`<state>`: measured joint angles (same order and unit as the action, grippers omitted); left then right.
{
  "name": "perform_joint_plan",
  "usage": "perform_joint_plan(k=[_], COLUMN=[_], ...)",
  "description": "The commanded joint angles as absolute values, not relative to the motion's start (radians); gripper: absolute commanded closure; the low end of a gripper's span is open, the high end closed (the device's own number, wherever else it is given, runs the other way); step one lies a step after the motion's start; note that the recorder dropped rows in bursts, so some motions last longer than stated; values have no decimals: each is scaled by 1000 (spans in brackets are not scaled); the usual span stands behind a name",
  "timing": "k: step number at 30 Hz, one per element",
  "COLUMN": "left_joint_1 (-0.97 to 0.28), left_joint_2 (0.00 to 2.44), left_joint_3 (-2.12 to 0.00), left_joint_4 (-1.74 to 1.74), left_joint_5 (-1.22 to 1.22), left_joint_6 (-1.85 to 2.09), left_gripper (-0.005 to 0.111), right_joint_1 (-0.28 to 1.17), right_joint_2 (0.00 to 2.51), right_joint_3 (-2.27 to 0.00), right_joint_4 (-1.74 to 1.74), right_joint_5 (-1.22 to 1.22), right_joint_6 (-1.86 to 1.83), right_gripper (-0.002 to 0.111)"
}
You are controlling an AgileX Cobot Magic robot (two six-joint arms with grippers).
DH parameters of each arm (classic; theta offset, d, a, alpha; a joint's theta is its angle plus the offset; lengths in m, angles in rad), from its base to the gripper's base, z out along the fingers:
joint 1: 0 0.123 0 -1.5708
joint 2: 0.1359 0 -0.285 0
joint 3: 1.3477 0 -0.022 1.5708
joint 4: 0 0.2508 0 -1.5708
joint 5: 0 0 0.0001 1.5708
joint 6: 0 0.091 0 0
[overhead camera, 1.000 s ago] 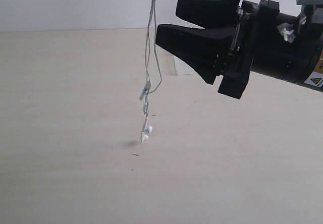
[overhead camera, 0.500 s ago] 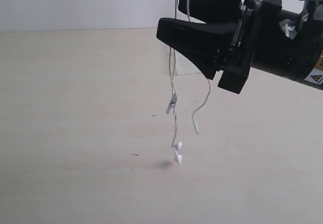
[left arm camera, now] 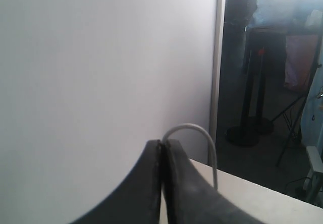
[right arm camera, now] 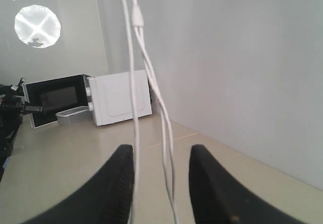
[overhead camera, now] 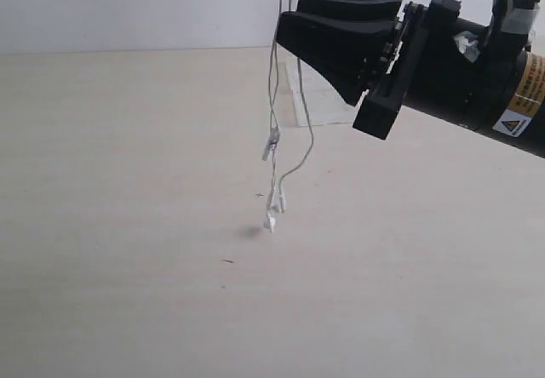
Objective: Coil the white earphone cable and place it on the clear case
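A lone piece of the cable [right arm camera: 135, 114] hangs at my right gripper's finger, apart from the paired pieces, so I should move over and pinch all the pieces [right arm camera: 167, 158] together.
The white earphone cable [overhead camera: 274, 97] hangs in several strands from above the exterior view. Its inline remote [overhead camera: 271, 146] and earbuds [overhead camera: 270, 221] dangle just over the table. My left gripper [left arm camera: 162, 144] is shut on the cable, and a loop [left arm camera: 194, 128] arches out of its tips; it is out of the exterior view. My right gripper [overhead camera: 290, 14] is open beside the hanging strands. In the right wrist view the strands [right arm camera: 164, 133] pass between its fingers [right arm camera: 122, 158]. The clear case [overhead camera: 317, 105] lies on the table, partly hidden behind the right gripper.
The pale wooden table [overhead camera: 128, 225] spreads wide to the left and front of the dangling earbuds. A white wall [overhead camera: 128, 8] stands at the back. In the right wrist view a white box [right arm camera: 118, 98] and a black box [right arm camera: 53, 100] stand far off.
The hanging cable has swung right and then back left, and its earbuds now hang higher. The right gripper has shifted up and left, and the strands now lie between its fingers.
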<state>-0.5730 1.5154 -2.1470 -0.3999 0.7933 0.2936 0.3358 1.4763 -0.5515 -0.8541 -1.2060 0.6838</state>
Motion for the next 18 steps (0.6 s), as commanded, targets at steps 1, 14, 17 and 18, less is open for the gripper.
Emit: perform_joint_plan(k=[1, 14, 17, 18], left_joint_1=[-569, -569, -569, -569], left_joint_2=[1513, 1513, 1513, 1513], left_joint_3=[-2152, -2152, -2152, -2152], left_joint_4=[-402, -406, -406, -406], left_joint_5=[790, 790, 790, 790], left_joint_6=[292, 294, 294, 294], left_gripper=[107, 107, 107, 107], right_joint_1=[338, 338, 339, 348], right_joint_2=[1479, 1481, 1481, 1481], right_joint_3=[-557, -563, -578, -584], right_joint_4=[-847, -880, -888, -883], right_joint_5=[-1221, -1221, -1221, -1221], right_joint_6=[686, 683, 706, 710], right_gripper=[75, 48, 48, 49])
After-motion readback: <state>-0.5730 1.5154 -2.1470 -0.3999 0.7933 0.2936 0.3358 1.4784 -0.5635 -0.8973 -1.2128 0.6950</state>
